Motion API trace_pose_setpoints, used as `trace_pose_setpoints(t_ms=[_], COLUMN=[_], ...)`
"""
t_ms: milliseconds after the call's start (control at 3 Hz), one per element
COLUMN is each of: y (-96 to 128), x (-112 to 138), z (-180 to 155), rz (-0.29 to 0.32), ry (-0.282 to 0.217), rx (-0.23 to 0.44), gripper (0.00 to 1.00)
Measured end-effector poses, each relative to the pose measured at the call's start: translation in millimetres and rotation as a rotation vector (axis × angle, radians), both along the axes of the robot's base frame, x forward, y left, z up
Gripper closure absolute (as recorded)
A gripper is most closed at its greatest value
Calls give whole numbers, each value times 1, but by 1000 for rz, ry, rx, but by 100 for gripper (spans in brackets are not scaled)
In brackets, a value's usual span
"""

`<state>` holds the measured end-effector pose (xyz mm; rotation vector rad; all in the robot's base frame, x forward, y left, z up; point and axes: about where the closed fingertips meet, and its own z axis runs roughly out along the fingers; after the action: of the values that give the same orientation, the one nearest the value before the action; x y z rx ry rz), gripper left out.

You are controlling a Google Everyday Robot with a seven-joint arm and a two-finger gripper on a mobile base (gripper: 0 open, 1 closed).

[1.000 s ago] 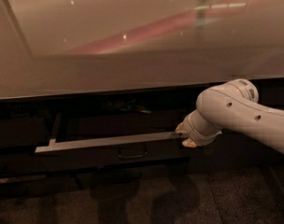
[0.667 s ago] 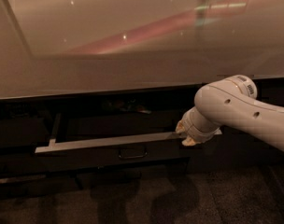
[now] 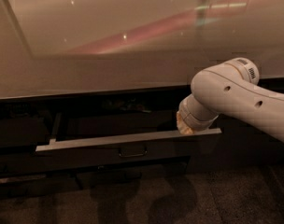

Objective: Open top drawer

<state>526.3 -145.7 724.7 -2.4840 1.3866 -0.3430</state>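
My gripper should pull back against the front's inside (image 3: pixel 172 130) to open the drawer wider, because it reaches behind the pale top edge (image 3: pixel 165 136) of the partly open drawer.
The top drawer (image 3: pixel 86 157) is below the counter, pulled partly out. Its pale top edge (image 3: pixel 109 140) runs from left to right, and its dark front carries a small loop handle (image 3: pixel 131 152) at the centre. The inside is dark and mostly hidden. My white arm (image 3: pixel 240 97) reaches in from the right. The gripper (image 3: pixel 186 125) is at the end of the wrist, down at the right part of the drawer's top edge and behind the front. The wrist hides most of it.
A glossy pale countertop (image 3: pixel 132 55) overhangs the drawer. A dark panel (image 3: pixel 20 136) stands to the left. Another dark front (image 3: pixel 132 174) sits below the drawer. Dark carpet (image 3: pixel 188 204) covers the floor in front.
The arm has shifted slightly left and up, so the drawer's right end now shows under the wrist. The drawer itself stays about where it was.
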Motion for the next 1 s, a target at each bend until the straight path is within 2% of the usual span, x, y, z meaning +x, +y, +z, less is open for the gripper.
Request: trace_pose_setpoints(t_ms=[333,667,1000], y=[-14,-14,-24], x=[30,30,38], z=[19,19,-15], rz=[-49,-49,-71], ry=[-6,-5,71], rx=[0,0,7], gripper=[100,100,100])
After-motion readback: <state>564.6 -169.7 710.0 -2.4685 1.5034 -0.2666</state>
